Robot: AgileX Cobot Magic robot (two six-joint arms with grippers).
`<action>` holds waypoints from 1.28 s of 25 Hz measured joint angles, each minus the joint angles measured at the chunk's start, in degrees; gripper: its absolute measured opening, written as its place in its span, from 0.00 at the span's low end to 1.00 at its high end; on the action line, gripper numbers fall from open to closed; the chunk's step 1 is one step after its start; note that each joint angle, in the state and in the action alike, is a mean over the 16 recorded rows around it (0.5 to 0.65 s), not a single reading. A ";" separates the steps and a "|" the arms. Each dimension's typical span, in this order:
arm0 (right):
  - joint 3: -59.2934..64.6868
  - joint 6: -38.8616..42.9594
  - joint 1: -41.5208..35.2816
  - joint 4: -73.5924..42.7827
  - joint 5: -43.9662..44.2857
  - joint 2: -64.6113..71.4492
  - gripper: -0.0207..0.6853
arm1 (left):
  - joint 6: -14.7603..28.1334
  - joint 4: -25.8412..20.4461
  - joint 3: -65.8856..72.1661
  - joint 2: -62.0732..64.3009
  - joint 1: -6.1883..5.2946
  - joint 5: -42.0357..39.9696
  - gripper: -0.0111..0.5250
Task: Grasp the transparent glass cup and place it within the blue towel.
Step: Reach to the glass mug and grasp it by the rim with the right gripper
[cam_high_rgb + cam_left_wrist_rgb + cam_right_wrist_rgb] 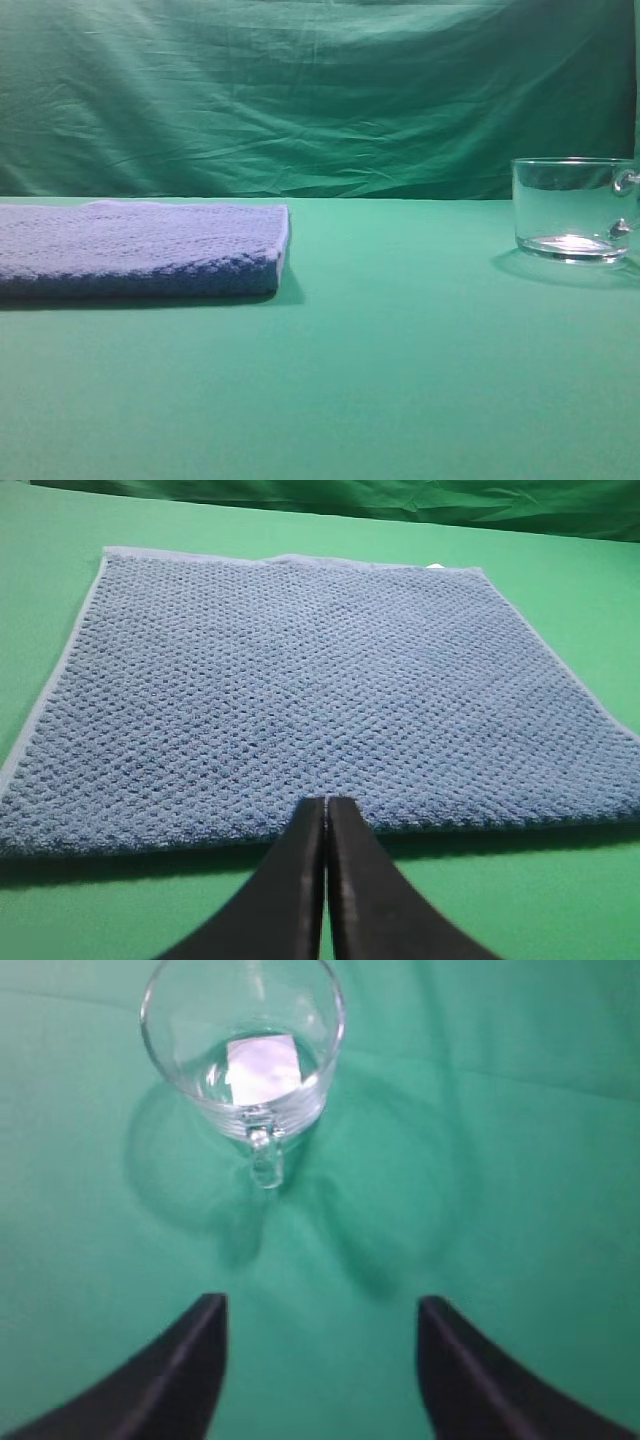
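The white square [263, 1069] is wholly inside the cup's round base [572, 246], so it will move along when I lift the transparent glass cup.
The transparent glass cup [572, 208] stands upright on the green cloth at the right edge of the exterior view, its handle on the right. In the right wrist view the cup [243, 1045] is at the top, handle pointing toward me. My right gripper [322, 1305] is open and empty, well short of the cup. The blue towel [140, 248] lies flat at the left. In the left wrist view the towel [300, 690] fills most of the frame. My left gripper [325, 805] is shut and empty, its tips at the towel's near edge. Neither gripper shows in the exterior view.
A green cloth [400, 350] covers the table, and a wrinkled green backdrop [300, 90] hangs behind. A wide stretch of bare green cloth lies between towel and cup.
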 joint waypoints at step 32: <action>-23.26 -10.91 6.26 4.59 -1.91 35.87 0.19 | 0.00 0.00 0.00 0.00 0.00 0.00 0.02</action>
